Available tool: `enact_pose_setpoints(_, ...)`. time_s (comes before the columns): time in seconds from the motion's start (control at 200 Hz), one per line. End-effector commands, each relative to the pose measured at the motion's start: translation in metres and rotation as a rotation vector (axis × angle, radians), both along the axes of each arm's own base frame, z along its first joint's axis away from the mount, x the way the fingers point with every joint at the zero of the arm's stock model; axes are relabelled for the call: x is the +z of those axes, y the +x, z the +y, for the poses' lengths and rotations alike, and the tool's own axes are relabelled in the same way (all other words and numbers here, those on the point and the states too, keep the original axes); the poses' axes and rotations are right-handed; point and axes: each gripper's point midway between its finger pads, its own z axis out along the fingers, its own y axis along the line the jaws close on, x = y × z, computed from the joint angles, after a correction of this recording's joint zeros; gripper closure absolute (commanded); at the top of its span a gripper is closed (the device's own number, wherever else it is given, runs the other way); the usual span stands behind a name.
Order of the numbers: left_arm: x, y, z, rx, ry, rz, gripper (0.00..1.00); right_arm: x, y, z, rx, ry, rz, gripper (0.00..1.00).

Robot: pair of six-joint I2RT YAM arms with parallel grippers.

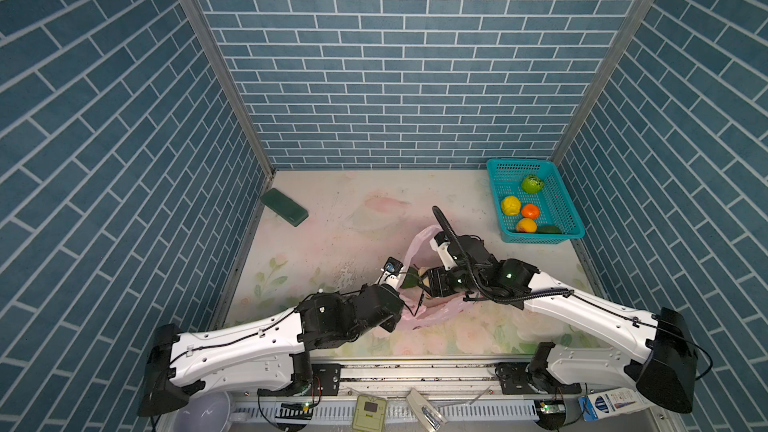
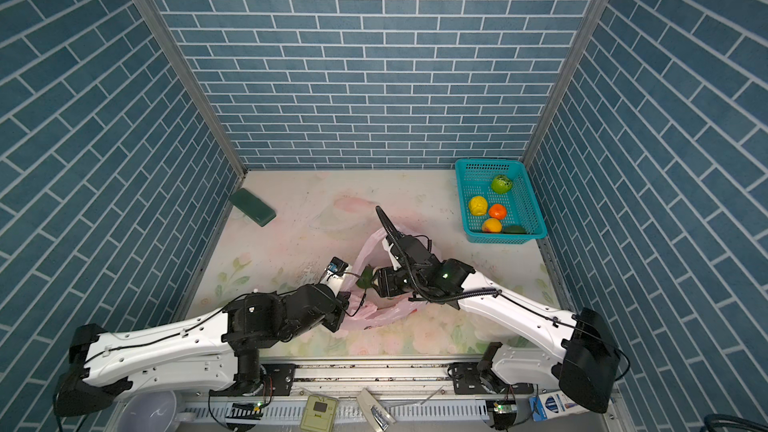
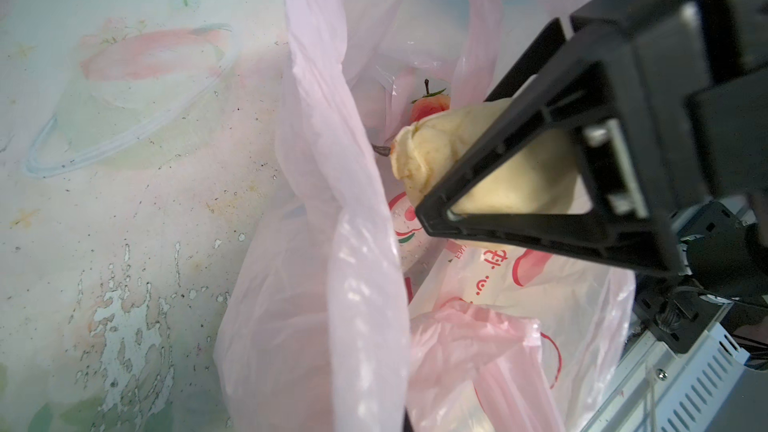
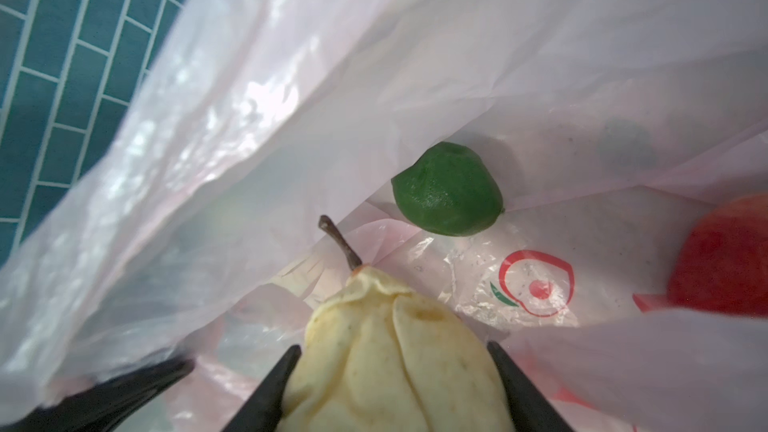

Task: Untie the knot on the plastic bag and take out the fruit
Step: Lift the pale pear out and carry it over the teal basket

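The pear [image 4: 392, 332] is free of the bag's plastic, so my right gripper should keep lifting it out and let it go in the basket's gap [image 1: 513, 188] behind the yellow fruit.
The pink plastic bag [image 1: 436, 312] [image 2: 386, 312] lies mid-table with its mouth spread wide. The knot is out of view. My right gripper [image 4: 395, 347] [image 1: 424, 280] reaches into the bag and is shut on a cream-white pear [image 4: 395, 367] [image 3: 432, 147]. Loose inside the bag lie a dark green fruit [image 4: 449, 191] [image 2: 365, 278] and a red fruit [image 4: 723, 259] [image 3: 430, 105]. My left gripper [image 1: 404, 312] [image 2: 345, 308] is at the bag's left edge, shut on a strip of the pink plastic [image 3: 324, 284], which hides its jaws in the left wrist view.
A teal mesh basket [image 1: 519, 163] [image 2: 488, 163] stands at the back right and holds several fruits. A dark green block [image 1: 284, 206] [image 2: 252, 207] lies by the left wall. Brick walls close in three sides.
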Motion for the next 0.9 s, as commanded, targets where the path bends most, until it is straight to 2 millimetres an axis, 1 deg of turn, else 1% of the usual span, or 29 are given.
enact_pose_setpoints(0.0,0.004,0.006,0.002,0.012,0.009,-0.030,1.00,0.024,-0.012,0.001,0.063,0.018,0.033,0.54)
enact_pose_setpoints(0.125,0.005,0.007,-0.003,0.005,0.009,-0.040,1.00,0.048,-0.018,0.000,0.082,0.049,0.032,0.54)
enact_pose_setpoints(0.22,0.006,0.008,-0.005,0.001,0.002,-0.046,1.00,0.061,-0.019,-0.004,0.082,0.060,0.034,0.54)
enact_pose_setpoints(0.3,0.006,0.008,-0.006,0.001,0.000,-0.050,1.00,0.073,-0.016,-0.011,0.064,0.071,0.030,0.54)
enact_pose_setpoints(0.385,0.006,0.008,-0.006,0.001,-0.002,-0.050,1.00,0.087,-0.007,-0.022,0.024,0.090,0.018,0.53)
enact_pose_setpoints(0.48,0.006,0.008,-0.006,-0.001,-0.005,-0.053,1.00,0.101,0.011,-0.038,-0.041,0.107,0.001,0.53)
enact_pose_setpoints(0.595,0.007,0.009,-0.007,-0.004,-0.008,-0.058,1.00,0.114,0.039,-0.061,-0.121,0.112,-0.032,0.53)
enact_pose_setpoints(0.69,0.008,0.009,-0.009,-0.010,-0.007,-0.062,1.00,0.118,0.068,-0.085,-0.206,0.098,-0.051,0.53)
enact_pose_setpoints(0.79,0.009,0.009,-0.012,-0.018,-0.005,-0.063,1.00,0.122,0.102,-0.117,-0.316,0.085,-0.078,0.52)
enact_pose_setpoints(0.895,0.009,0.010,-0.014,-0.022,-0.012,-0.065,1.00,0.116,0.139,-0.153,-0.439,0.049,-0.114,0.52)
